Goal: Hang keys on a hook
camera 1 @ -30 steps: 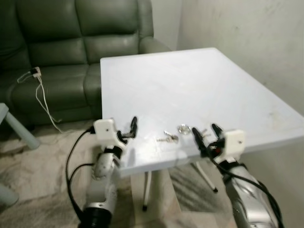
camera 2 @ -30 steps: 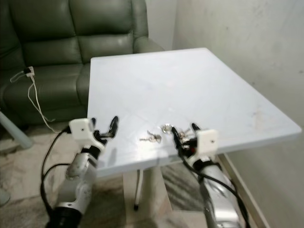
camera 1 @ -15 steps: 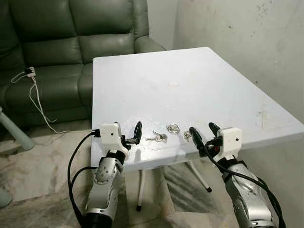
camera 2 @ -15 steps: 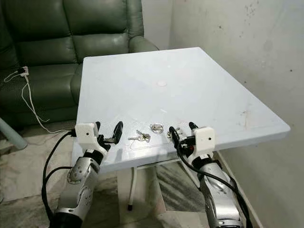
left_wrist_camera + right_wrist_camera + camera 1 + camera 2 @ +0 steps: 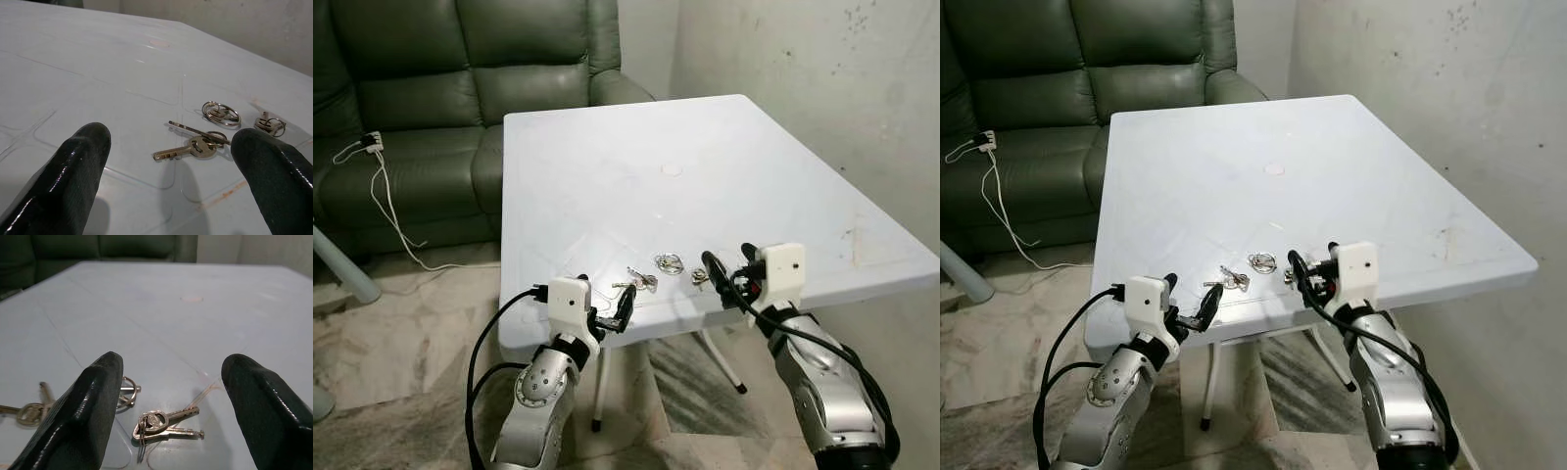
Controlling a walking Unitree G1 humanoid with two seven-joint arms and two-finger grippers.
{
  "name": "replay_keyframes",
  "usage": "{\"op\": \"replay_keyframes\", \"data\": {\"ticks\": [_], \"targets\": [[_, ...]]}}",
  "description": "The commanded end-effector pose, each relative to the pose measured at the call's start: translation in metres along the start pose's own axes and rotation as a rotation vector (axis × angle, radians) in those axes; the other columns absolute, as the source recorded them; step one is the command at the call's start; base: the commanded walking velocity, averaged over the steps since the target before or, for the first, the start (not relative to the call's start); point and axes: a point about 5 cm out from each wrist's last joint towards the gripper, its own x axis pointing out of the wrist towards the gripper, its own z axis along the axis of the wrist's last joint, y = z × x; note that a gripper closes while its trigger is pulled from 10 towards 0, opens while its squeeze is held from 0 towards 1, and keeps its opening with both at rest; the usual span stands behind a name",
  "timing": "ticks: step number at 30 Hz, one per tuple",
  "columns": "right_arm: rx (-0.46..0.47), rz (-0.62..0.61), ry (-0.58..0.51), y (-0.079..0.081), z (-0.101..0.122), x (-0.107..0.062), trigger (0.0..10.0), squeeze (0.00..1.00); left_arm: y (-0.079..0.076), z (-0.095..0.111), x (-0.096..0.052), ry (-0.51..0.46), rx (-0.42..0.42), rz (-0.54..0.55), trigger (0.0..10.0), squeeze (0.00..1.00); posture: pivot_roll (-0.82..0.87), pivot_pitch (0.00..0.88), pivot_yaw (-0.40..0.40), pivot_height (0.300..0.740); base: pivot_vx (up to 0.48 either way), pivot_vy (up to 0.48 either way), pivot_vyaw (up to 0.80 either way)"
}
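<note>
I expect the small bunch (image 5: 699, 278) of keys to hang down below my right gripper when I lift their ring, because the keys are strung loosely on a thin ring (image 5: 142, 432).
Three small sets of keys lie near the front edge of the white table (image 5: 607, 166): a pair of keys (image 5: 636, 282) on the left, a key ring (image 5: 668, 262) in the middle, and a small bunch (image 5: 699, 277) on the right. My left gripper (image 5: 605, 297) is open at the table's front edge, just short of the left pair of keys (image 5: 195, 145), which lies between its fingers (image 5: 78, 166) and ahead of them. My right gripper (image 5: 729, 262) is open, low over the table, with the small bunch (image 5: 164, 423) lying between its fingers.
A green leather sofa (image 5: 460, 78) stands behind the table on the left, with a white cable (image 5: 386, 196) trailing to the floor. A stained wall (image 5: 822, 88) runs along the right. Table legs (image 5: 602, 392) stand below the front edge on the marbled floor.
My left gripper has moved right and nearer to me, still open, just short of the left pair of keys. My right gripper has edged forward over the small bunch. The keys lie unmoved.
</note>
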Motion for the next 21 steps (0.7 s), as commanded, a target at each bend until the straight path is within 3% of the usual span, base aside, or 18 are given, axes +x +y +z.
{"op": "replay_keyframes", "data": {"ticks": [1, 9, 21], "targets": [[-0.005, 0.004, 0.003, 0.003, 0.007, 0.004, 10.0, 0.0, -0.012, 0.003, 0.002, -0.011, -0.02, -0.026, 10.0, 0.0, -0.07, 0.025, -0.05, 0.74, 0.0, 0.0, 0.0], [-0.05, 0.001, 0.103, 0.01, 0.002, 0.012, 10.0, 0.0, -0.016, 0.006, 0.001, -0.004, -0.014, -0.042, 10.0, 0.0, -0.06, 0.029, -0.05, 0.74, 0.0, 0.0, 0.0], [-0.122, 0.03, 0.2, 0.004, -0.017, 0.001, 10.0, 0.0, -0.02, 0.007, 0.0, 0.005, -0.021, -0.047, 10.0, 0.0, -0.06, 0.032, -0.05, 0.74, 0.0, 0.0, 0.0]]}}
